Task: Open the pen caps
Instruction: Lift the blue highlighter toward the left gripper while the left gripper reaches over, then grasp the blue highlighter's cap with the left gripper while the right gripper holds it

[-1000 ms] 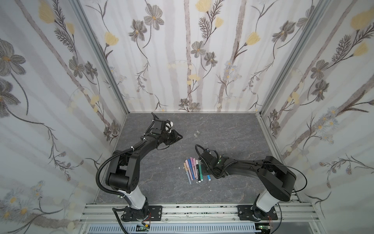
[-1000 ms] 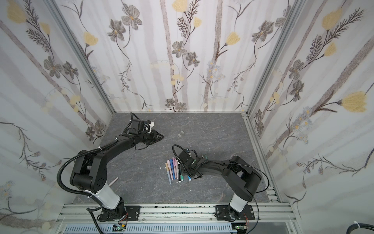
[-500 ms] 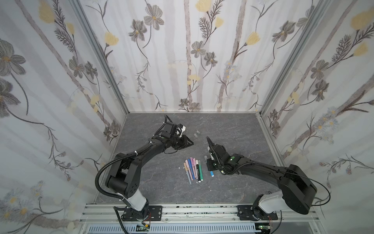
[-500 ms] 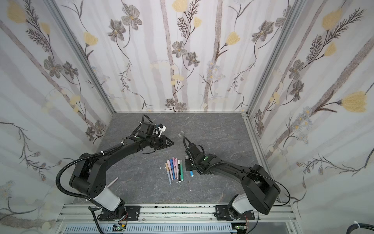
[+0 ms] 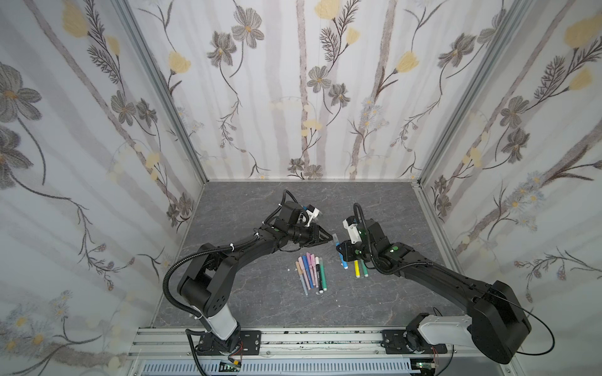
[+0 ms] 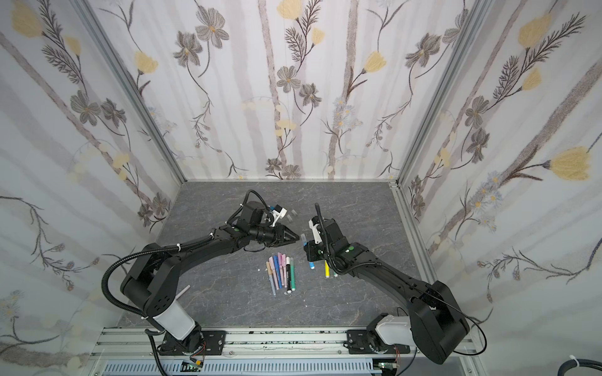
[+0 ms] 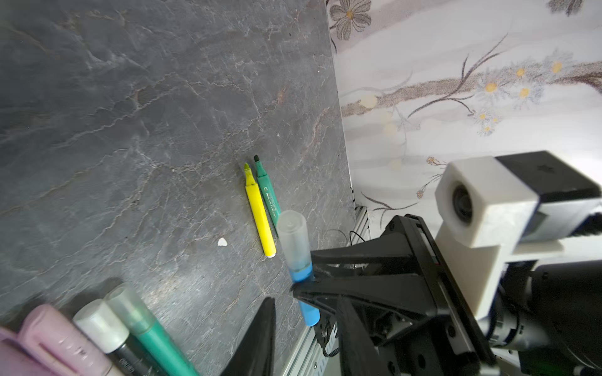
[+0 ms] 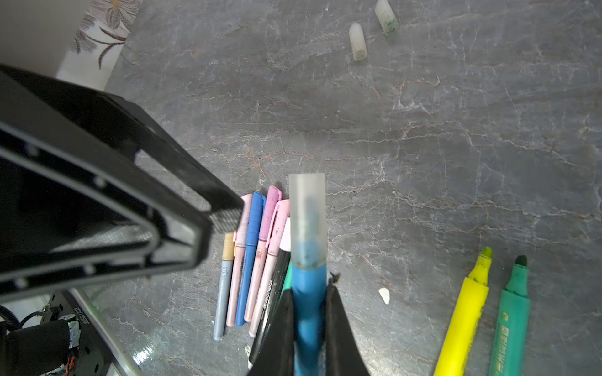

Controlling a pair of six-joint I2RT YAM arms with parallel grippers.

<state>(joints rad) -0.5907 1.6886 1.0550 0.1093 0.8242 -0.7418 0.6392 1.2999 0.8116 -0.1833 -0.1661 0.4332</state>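
My right gripper is holding the blue pen's body with its frosted cap beyond the fingers, so next I close my left gripper on the cap before pulling.
My right gripper is shut on the barrel of a blue pen and holds it off the table. The pen's frosted cap is on and sticks out past the fingers. In both top views my left gripper hovers just left of that cap. It stands open, and one fingertip is close beside the cap without touching. The left wrist view shows the same cap ahead of my left gripper, nothing between its fingers.
A row of several capped pens lies on the grey table below the grippers. An uncapped yellow marker and an uncapped green marker lie to the right. Two loose frosted caps lie farther back.
My left gripper swung right from the back left toward the middle and opened slightly. My right gripper rose from beside the pen row with the blue pen, uncovering the yellow and green markers.
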